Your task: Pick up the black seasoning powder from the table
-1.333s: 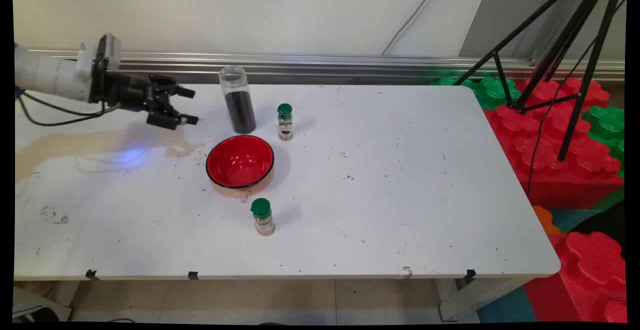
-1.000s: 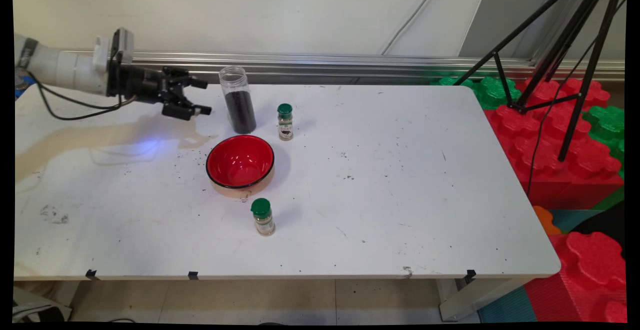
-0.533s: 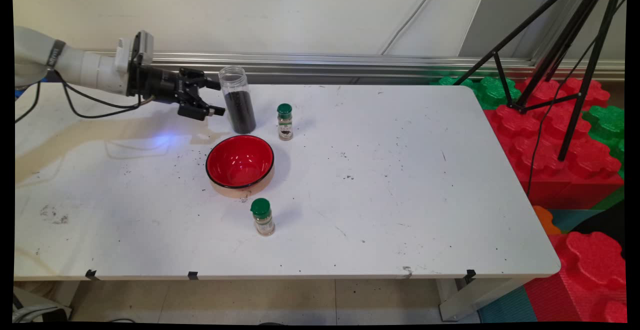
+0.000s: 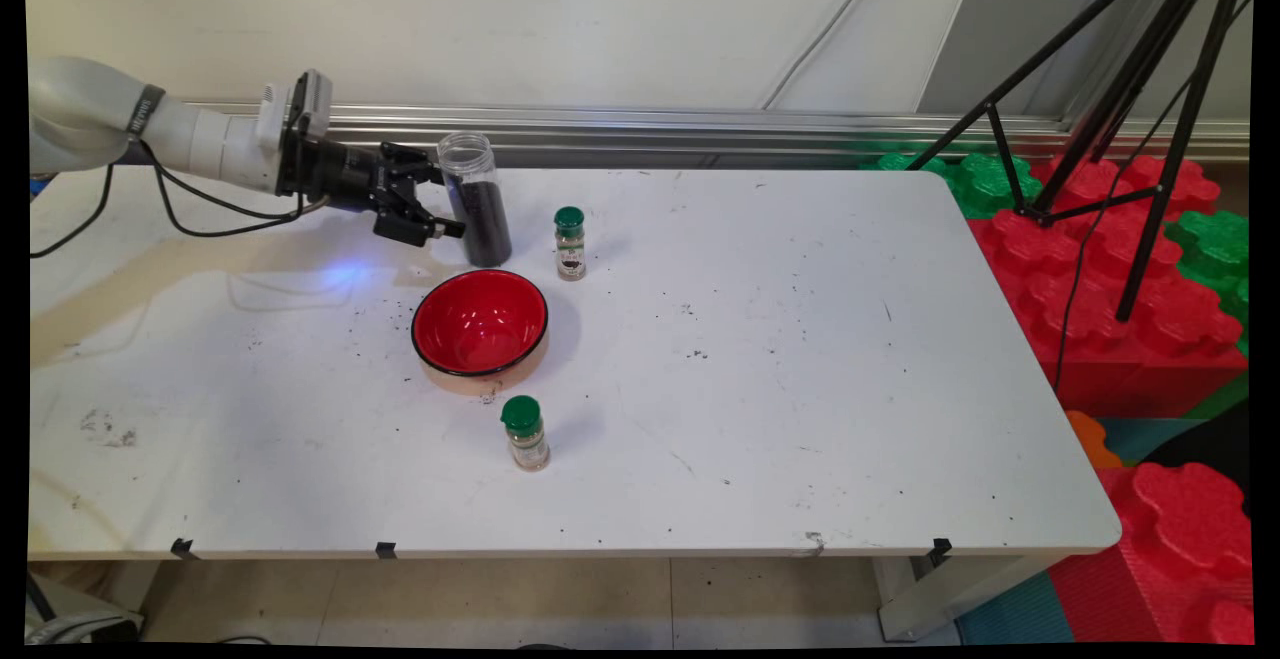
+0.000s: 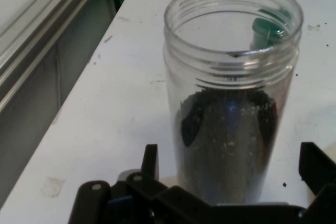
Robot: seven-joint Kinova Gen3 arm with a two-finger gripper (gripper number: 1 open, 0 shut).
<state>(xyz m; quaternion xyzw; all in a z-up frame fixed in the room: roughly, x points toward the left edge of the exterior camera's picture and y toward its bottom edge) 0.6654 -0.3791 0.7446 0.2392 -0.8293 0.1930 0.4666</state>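
The jar's opening (image 4: 465,145) is wide and uncovered, so the dark grains (image 4: 485,220) will flow out in a stream when I pour into the red bowl.
A tall clear lidless jar (image 4: 478,201), about half full of dark grains, stands at the back of the white table (image 4: 760,359). My gripper (image 4: 447,204) lies level just left of the jar, open, with a fingertip on each side of its near wall and not gripping. In the hand view the jar (image 5: 231,103) fills the middle, between the left finger (image 5: 150,161) and the right finger (image 5: 316,169). A red bowl (image 4: 480,324) sits in front of the jar.
A green-capped spice bottle (image 4: 570,243) stands right of the jar, another (image 4: 525,433) in front of the bowl. The arm's brownish shadow (image 4: 130,284) falls over the table's left. A metal rail (image 4: 700,124) runs behind; a black tripod (image 4: 1110,99) and red and green foam blocks (image 4: 1130,269) stand at the right.
The arm has reached rightward along the table's back, bringing the open gripper from well left of the jar up to it. The jar, bowl and bottles have not moved.
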